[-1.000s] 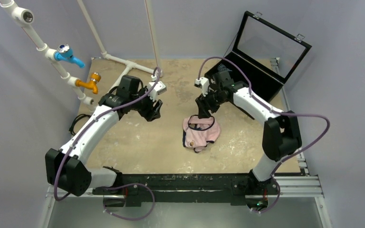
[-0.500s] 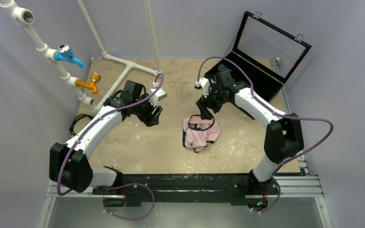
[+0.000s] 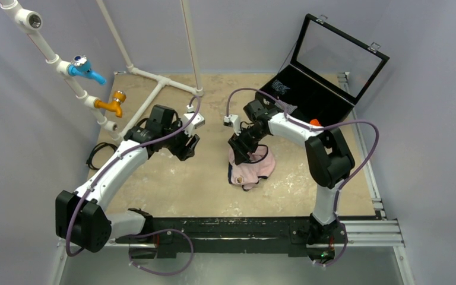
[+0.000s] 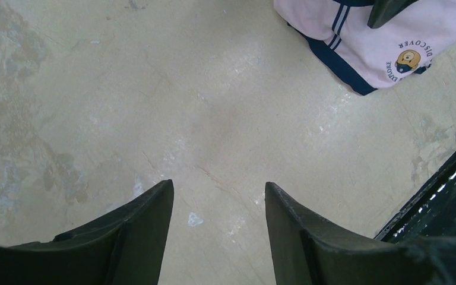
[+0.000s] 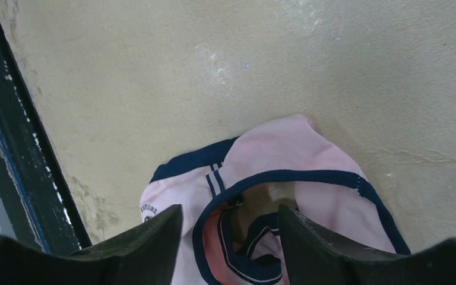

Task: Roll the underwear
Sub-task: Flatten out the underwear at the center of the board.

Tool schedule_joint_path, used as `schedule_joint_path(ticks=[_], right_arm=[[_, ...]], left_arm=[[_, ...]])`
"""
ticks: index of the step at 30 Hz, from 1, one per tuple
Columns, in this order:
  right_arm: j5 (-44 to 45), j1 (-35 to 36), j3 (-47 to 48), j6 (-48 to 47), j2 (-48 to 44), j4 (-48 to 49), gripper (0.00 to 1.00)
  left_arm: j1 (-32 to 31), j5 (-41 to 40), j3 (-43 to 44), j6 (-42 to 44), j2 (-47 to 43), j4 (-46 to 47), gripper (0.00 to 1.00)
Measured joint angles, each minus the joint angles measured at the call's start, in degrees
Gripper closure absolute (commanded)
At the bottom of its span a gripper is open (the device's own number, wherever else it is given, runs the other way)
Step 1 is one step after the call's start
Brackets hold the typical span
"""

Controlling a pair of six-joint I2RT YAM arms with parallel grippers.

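Note:
Next, my right gripper raises the underwear's navy trim (image 5: pixel 220 198) by the stripes and stretches the underwear with my left gripper before rolling. The underwear is crumpled around its gaping opening (image 5: pixel 268 203).
The underwear (image 3: pixel 251 169) is pale pink briefs with dark navy trim, lying crumpled at the table's middle. It shows in the right wrist view (image 5: pixel 285 160) with a leg opening gaping, and at the top right of the left wrist view (image 4: pixel 386 41), where a small round print is seen. My right gripper (image 3: pixel 240 152) is open, low over the underwear's far edge, its fingers (image 5: pixel 326 249) on either side of the navy trim. My left gripper (image 3: pixel 189 148) is open and empty above bare table, well to the left of the underwear.
An open black case (image 3: pixel 323 71) stands at the back right. White pipes with a blue valve (image 3: pixel 86 68) and an orange valve (image 3: pixel 113 104) run along the back left. A black rail (image 3: pixel 243 228) borders the table's near edge.
My right gripper has moved left and down onto the underwear's far edge, its arm folding in. My left gripper has shifted slightly. The underwear lies where it was.

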Motion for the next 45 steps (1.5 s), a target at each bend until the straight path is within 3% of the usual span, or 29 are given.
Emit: schedule_joint_path(ticks=[4,6,7,12,18,24,30,36,45], right_arm=[[-2.51,-0.02,1.64,0.63,1.81,-0.28,0.84],[-4.00,-0.02,3.19,0.59,2.49,-0.76,0.98],[-4.81,-0.02,4.09,0.35,2.49,-1.11,1.00],[-8.24,-0.13,10.95,-1.57,0.04,-5.05,1.00],[-11.96,-0.72,17.94,-3.69,-9.18,-8.70,1.00],[-13.88,-1.01,17.94,-4.07,-17.16,-9.29,1.00],[-14.05,-1.53,13.90,-3.39,-17.29,-8.74,1.00],[-17.16,-3.48,13.73,-2.19,-14.40,-8.68,1.00],[-21.24,-8.33,13.79,2.75,-12.33,-7.15,1.00]], left_arm=[[0.00,-0.48,-0.22,-0.02,-0.07,0.48,0.43],[0.00,-0.55,-0.57,-0.04,-0.04,1.25,0.43],[0.00,-0.55,-0.81,-0.09,-0.04,1.70,0.43],[0.00,0.74,-1.05,-0.72,0.74,3.87,0.43],[0.00,5.97,0.48,-4.24,3.85,7.30,0.43],[0.04,18.01,7.30,-10.71,7.54,9.01,0.43],[0.15,27.17,9.73,-16.65,7.61,12.37,0.43],[-0.17,26.93,7.65,-17.68,7.13,14.88,0.44],[-4.26,21.88,2.62,-9.86,3.91,15.02,0.47]])
